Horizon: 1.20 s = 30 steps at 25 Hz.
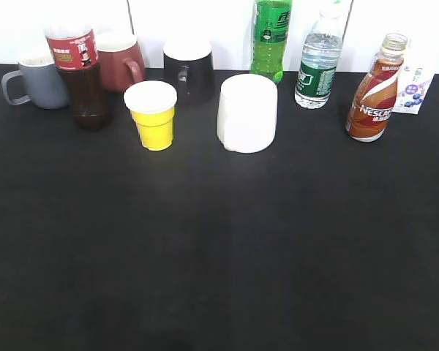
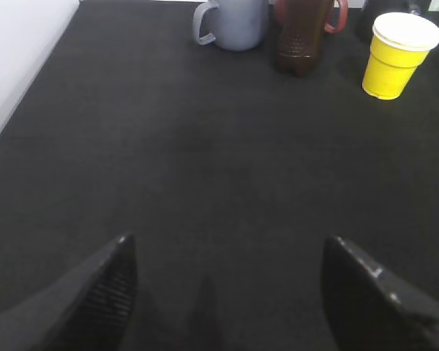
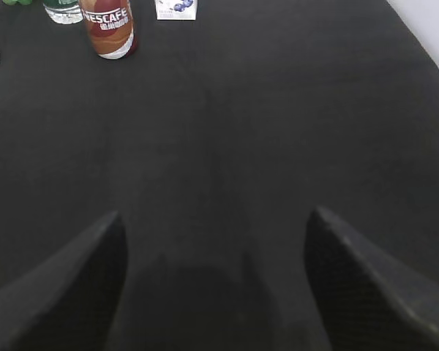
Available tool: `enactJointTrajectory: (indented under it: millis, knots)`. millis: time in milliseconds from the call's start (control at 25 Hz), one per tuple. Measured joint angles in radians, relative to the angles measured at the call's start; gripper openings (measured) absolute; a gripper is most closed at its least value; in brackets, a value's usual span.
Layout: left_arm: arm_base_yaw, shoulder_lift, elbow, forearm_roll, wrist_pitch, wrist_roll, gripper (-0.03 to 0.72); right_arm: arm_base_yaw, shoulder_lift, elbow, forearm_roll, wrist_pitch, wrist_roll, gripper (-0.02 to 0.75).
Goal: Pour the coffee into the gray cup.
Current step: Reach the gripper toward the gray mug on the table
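Observation:
I expect coffee to flow out in a thin stream when I pour into the gray cup, because the coffee bottle point(image 1: 374, 97) has an open, uncapped opening point(image 1: 395, 42).
The coffee bottle point(image 1: 375, 91) with its brown, red and white NESCAFE label stands upright at the back right of the black table; it also shows at the top left of the right wrist view point(image 3: 110, 29). The gray cup point(image 1: 36, 82) stands at the back left, handle to the left, and shows at the top of the left wrist view point(image 2: 234, 23). My left gripper point(image 2: 227, 248) is open and empty over bare table, well short of the cup. My right gripper point(image 3: 216, 223) is open and empty, well short of the bottle. Neither gripper shows in the exterior view.
Along the back stand a dark cola bottle point(image 1: 79, 77), a red mug point(image 1: 121, 62), a yellow cup point(image 1: 153, 115), a black mug point(image 1: 188, 69), a white mug point(image 1: 247, 112), a green bottle point(image 1: 271, 38), a water bottle point(image 1: 320, 62) and a small carton point(image 1: 414, 88).

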<state>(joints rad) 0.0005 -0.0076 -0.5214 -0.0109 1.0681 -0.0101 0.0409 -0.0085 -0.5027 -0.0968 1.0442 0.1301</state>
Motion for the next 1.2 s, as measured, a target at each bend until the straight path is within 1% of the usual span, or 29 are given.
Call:
enactJointTrajectory:
  millis: [320,440,560,680,720,760,840,920,1040,1200]
  knots:
    - [0.0,0.0,0.0,0.0,0.0,0.0,0.59,0.0,0.0,0.0,0.0,0.0,0.0,0.59]
    - [0.0,0.0,0.0,0.0,0.0,0.0,0.552,0.0,0.0,0.0,0.0,0.0,0.0,0.59]
    - [0.0,0.0,0.0,0.0,0.0,0.0,0.495,0.0,0.0,0.0,0.0,0.0,0.0,0.589]
    - [0.0,0.0,-0.007,-0.001,-0.013,0.0,0.482,0.0,0.0,0.0,0.0,0.0,0.0,0.591]
    - [0.0,0.0,-0.018,-0.001,-0.051,0.0,0.482,0.0,0.0,0.0,0.0,0.0,0.0,0.591]
    - [0.0,0.0,-0.023,-0.001,-0.133,0.0,0.482,0.0,0.0,0.0,0.0,0.0,0.0,0.591]
    - [0.0,0.0,-0.024,0.001,-0.331,0.0,0.482,0.0,0.0,0.0,0.0,0.0,0.0,0.591]
    - [0.0,0.046,-0.012,0.002,-0.56,0.0,0.482,0.0,0.0,0.0,0.0,0.0,0.0,0.59]
    - [0.0,0.223,0.005,0.002,-0.792,0.0,0.482,0.0,0.0,0.0,0.0,0.0,0.0,0.59]
    - [0.0,0.554,0.006,-0.006,-1.074,0.0,0.482,0.0,0.0,0.0,0.0,0.0,0.0,0.591]
